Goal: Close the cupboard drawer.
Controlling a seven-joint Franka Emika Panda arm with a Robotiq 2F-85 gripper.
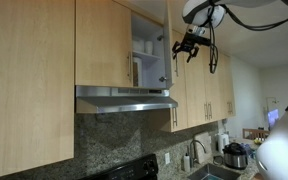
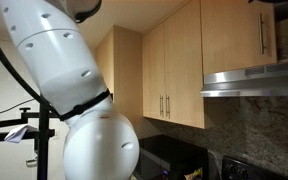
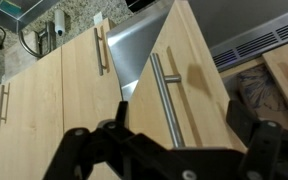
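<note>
I should turn my gripper straight, because it hangs crooked to the open door [image 3: 187, 40], and push the door's outer side [image 3: 202, 108] next to its handle toward the cabinet.
The cupboard drawer is a light-maple wall-cabinet door [image 1: 165, 45]. It stands swung open over white shelves [image 1: 146, 48] above the range hood. In the wrist view its wood face [image 3: 196, 75] fills the middle, with its slim silver bar handle [image 3: 164, 95] running down it. My gripper [image 1: 189, 47] hangs just beside the door's outer face. In the wrist view the gripper [image 3: 169, 150] is open and empty. One dark finger sits on each side of the handle, close to the door. Whether they touch it I cannot tell.
The steel range hood [image 1: 124, 100] sits below the open cabinet and also shows in the wrist view [image 3: 136, 52]. Longer same-wood doors [image 1: 206, 85] flank the cabinet. A faucet [image 1: 196, 152] and a cooker [image 1: 234, 155] stand on the counter. My white arm [image 2: 74, 90] fills an exterior view.
</note>
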